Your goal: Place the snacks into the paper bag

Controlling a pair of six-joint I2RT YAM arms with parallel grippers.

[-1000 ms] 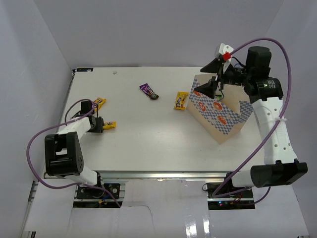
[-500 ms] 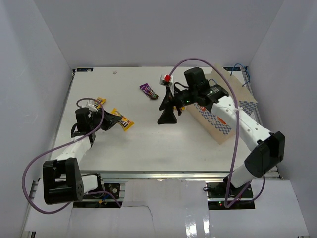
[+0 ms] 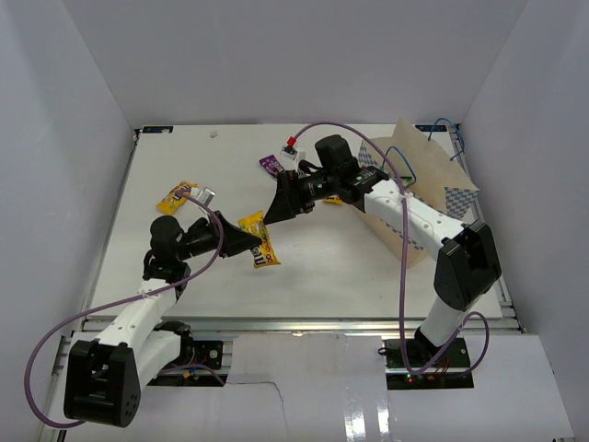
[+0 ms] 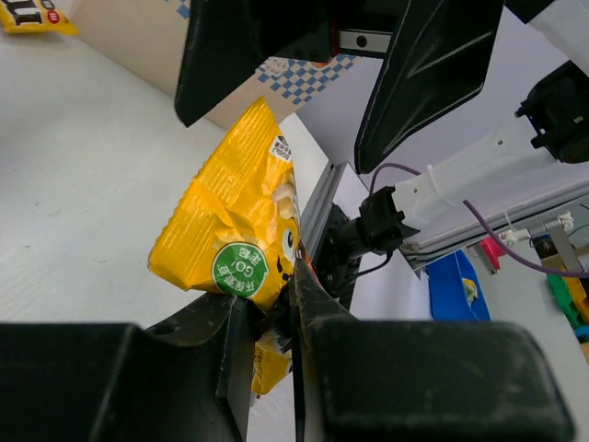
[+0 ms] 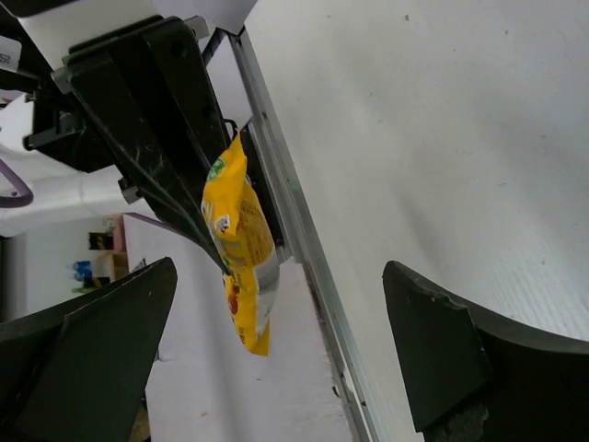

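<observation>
Next, I pass the yellow pack [image 3: 264,249] from my left gripper to my right gripper and then bring it to the bag's opening [image 3: 425,175] with my right gripper, because my left gripper holds it far from the paper bag.
My left gripper [image 3: 241,241] is shut on a yellow M&M's pack [image 3: 261,245] and holds it above the table's middle. The pack also shows in the left wrist view [image 4: 235,226], pinched at its lower edge, and in the right wrist view [image 5: 237,241]. My right gripper [image 3: 281,204] is open and empty, just beyond the pack, its fingers [image 4: 433,64] spread and facing it. The paper bag [image 3: 453,195] stands at the right, behind the right arm. A purple packet [image 3: 271,164] and another yellow pack [image 3: 175,194] lie on the table. The green packet and orange pouch are out of view.
A third yellow pack [image 3: 333,199] peeks out beside the right arm near the bag; it also shows in the left wrist view [image 4: 32,14]. The table's metal front rail [image 5: 294,230] runs below the held pack. White walls enclose the table.
My left gripper lifted the yellow pack off the left of the table and carried it right toward the middle. My right arm swung left from over the bag to face the pack.
</observation>
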